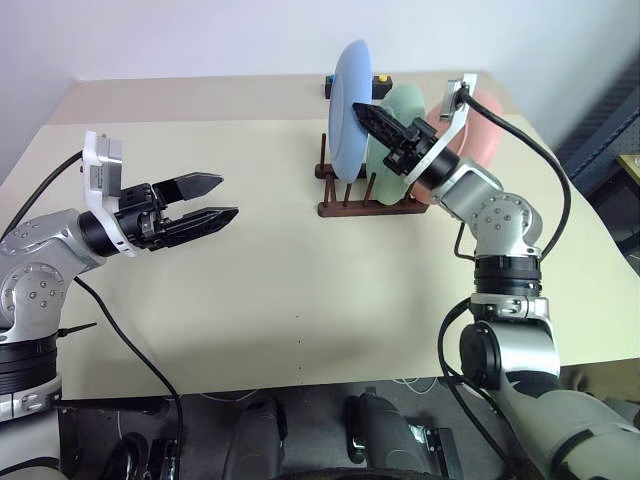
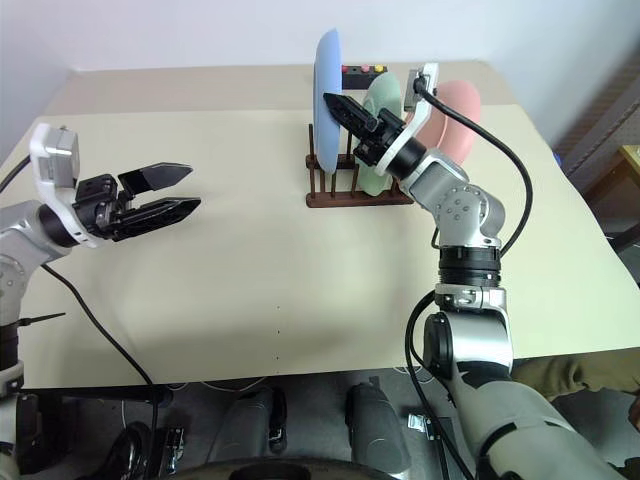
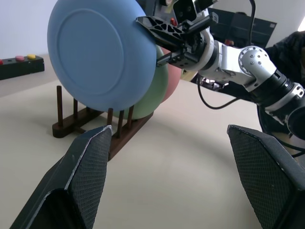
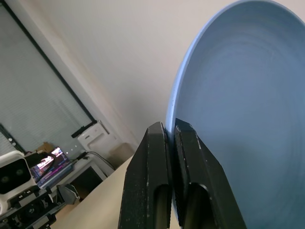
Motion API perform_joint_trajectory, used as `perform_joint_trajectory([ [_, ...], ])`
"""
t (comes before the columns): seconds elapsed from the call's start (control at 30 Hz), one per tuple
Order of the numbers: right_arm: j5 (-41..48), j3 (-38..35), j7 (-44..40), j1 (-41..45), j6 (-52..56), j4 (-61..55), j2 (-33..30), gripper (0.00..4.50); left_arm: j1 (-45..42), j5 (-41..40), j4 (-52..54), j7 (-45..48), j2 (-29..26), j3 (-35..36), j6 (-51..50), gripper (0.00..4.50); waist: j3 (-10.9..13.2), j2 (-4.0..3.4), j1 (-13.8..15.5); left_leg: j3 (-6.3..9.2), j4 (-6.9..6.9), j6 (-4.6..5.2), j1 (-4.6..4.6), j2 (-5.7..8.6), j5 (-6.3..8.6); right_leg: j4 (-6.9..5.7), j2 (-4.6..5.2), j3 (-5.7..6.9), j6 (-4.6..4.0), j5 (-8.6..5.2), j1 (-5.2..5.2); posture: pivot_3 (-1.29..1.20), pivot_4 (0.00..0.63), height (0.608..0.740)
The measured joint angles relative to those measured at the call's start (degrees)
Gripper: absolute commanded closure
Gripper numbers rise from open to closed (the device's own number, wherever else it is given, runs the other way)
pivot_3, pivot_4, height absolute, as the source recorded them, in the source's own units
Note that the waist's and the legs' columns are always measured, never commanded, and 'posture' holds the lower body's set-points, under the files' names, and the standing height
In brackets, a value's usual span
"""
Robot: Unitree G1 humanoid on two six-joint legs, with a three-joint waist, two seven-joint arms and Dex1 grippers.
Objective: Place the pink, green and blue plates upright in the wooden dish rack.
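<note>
My right gripper should keep lowering the blue plate point(image 1: 348, 165), which hangs upright over the free gap between the dish rack's wooden pegs point(image 1: 338, 197), until the plate rests there.
The blue plate point(image 1: 345, 115) hangs upright over the left end of the wooden dish rack point(image 1: 365, 207), its lower edge not yet down between the pegs. My right gripper point(image 1: 358, 108) is shut on the blue plate's rim, and the rim shows pinched between its fingers point(image 4: 159, 157). To the right of it in the rack stands the green plate point(image 1: 405, 100), then the pink plate point(image 1: 490, 125), both partly hidden by my right arm. My left gripper point(image 1: 222, 198) hovers open over the table well to the left of the rack, holding nothing.
A small black box with coloured buttons point(image 2: 362, 72) lies on the table just behind the rack. The cream table point(image 1: 300, 290) stretches wide between my left gripper and the rack. Cables trail from both wrists.
</note>
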State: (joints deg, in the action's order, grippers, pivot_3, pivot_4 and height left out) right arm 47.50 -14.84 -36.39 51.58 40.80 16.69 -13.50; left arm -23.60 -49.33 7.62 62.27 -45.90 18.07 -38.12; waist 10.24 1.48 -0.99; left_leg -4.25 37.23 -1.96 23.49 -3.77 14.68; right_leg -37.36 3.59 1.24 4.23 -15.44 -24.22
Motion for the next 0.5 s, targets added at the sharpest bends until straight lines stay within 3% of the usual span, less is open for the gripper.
perform_joint_trajectory([
  [0.5,-1.6,0.1,1.4,-2.0,0.5,0.7,1.2,4.50,0.0,1.6,0.5,-0.3,1.1,0.0,4.9,0.53,0.0,0.00,0.0,-0.03,-0.01,0.00,0.00,0.00,0.00,0.00,-0.01,-0.03,0.00,0.00,-0.02,0.00,0.150,0.740],
])
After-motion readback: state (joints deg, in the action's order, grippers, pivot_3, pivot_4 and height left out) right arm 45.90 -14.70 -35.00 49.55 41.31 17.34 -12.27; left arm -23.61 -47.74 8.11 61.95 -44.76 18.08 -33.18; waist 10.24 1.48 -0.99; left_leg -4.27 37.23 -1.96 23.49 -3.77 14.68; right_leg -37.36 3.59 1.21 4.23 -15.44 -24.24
